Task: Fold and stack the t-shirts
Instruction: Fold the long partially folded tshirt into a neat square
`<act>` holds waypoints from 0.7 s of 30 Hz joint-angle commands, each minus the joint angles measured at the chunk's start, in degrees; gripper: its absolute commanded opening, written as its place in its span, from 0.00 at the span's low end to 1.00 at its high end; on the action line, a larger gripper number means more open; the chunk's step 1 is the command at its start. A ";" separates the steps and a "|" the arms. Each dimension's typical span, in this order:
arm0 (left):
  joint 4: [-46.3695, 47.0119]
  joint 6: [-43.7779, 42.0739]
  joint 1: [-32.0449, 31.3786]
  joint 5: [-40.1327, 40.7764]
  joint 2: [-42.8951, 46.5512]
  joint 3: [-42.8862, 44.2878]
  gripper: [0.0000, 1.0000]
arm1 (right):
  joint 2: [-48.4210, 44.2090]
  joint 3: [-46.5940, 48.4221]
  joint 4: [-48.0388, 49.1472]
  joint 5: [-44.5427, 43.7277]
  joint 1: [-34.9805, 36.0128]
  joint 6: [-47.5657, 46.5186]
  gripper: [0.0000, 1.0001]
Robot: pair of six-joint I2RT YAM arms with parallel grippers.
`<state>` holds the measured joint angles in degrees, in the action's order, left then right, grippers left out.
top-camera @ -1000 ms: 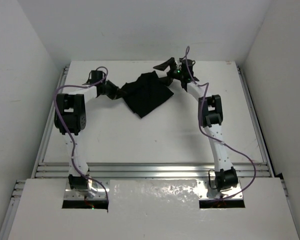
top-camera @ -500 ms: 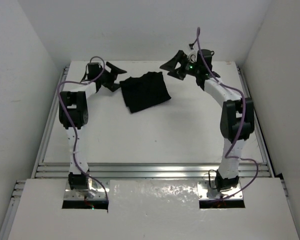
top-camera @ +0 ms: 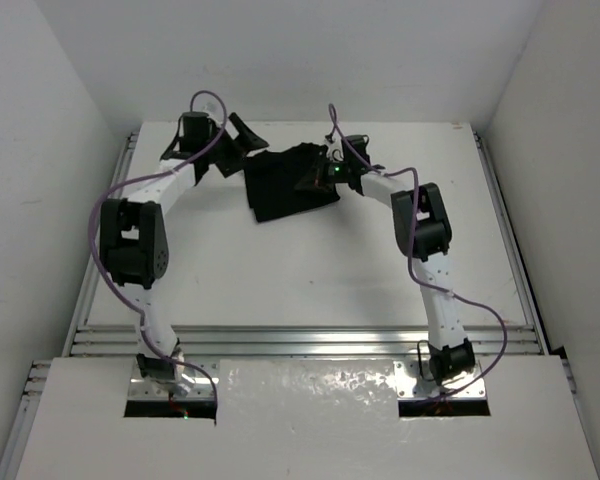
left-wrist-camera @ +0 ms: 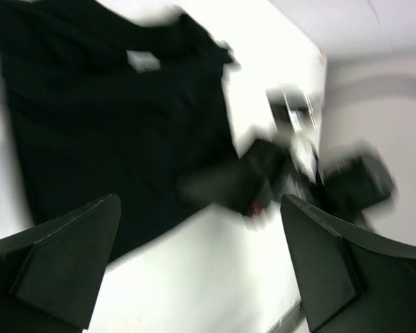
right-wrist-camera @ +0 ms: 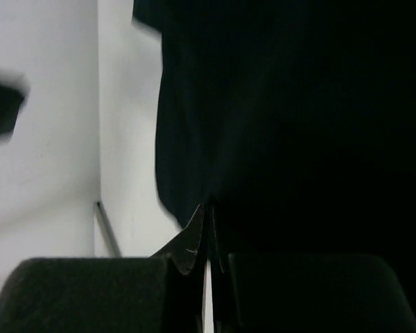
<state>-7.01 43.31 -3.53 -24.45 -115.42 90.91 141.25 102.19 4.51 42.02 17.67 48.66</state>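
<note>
My right gripper should pull the black t-shirt to the table's middle [top-camera: 298, 248] before my left gripper takes it, since it lies near the table's back edge.
The black t-shirt [top-camera: 280, 190] lies folded in a rough square at the back middle of the white table [top-camera: 310, 270]. My left gripper [top-camera: 238, 140] hovers just off its back left corner, open and holding nothing. In the left wrist view the two fingers [left-wrist-camera: 69, 263] stand wide apart over bare table, with the t-shirt [left-wrist-camera: 111, 125] and its small white neck label [left-wrist-camera: 142, 61] beyond them. My right gripper [top-camera: 315, 178] is down on the shirt's right part. Its jaws are shut to a point [right-wrist-camera: 208, 208] against the black cloth [right-wrist-camera: 298, 104]; no cloth shows between them.
White walls close in the table at the back and on both sides. Metal rails [top-camera: 300, 340] run along the near edge, and more rails [top-camera: 105, 250] line the left side. In the left wrist view my right arm [left-wrist-camera: 277, 173] shows as a blur just right of the shirt.
My left gripper let go of the shirt, opened and rose. The shirt dropped flat. My right gripper came down from the back right onto the shirt and shut.
</note>
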 commanded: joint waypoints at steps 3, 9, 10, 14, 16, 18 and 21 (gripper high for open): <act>0.95 -5.08 -4.11 -2.01 2.31 -4.44 0.98 | 7.01 18.63 0.06 -0.10 -4.04 2.30 0.00; 0.78 -3.67 -6.14 -4.47 -7.52 2.75 0.98 | 12.64 18.76 -9.95 -0.28 -3.61 2.50 0.00; 0.50 -3.76 -6.49 -4.82 -8.41 3.30 0.99 | 12.82 17.70 -13.18 0.25 -3.17 1.70 0.00; -0.29 -5.16 -7.10 -2.80 -10.61 1.47 1.00 | 9.15 9.10 -19.36 -0.88 -0.10 -3.13 0.00; -1.86 -5.60 -7.10 -2.45 -11.84 1.02 1.00 | 6.16 -0.90 -19.37 -5.00 0.08 -1.39 0.00; -5.80 -6.83 -7.37 -0.88 -12.47 0.06 1.00 | -0.69 -13.73 -17.28 -11.04 0.00 3.96 0.00; -7.59 -7.63 -8.24 1.42 -8.09 -7.48 1.00 | -11.06 -29.82 -11.65 -14.49 0.78 8.98 0.00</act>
<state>-8.58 38.76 -10.48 -26.92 -126.67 89.65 133.73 84.68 -0.86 37.50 17.19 55.02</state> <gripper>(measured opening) 0.996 0.002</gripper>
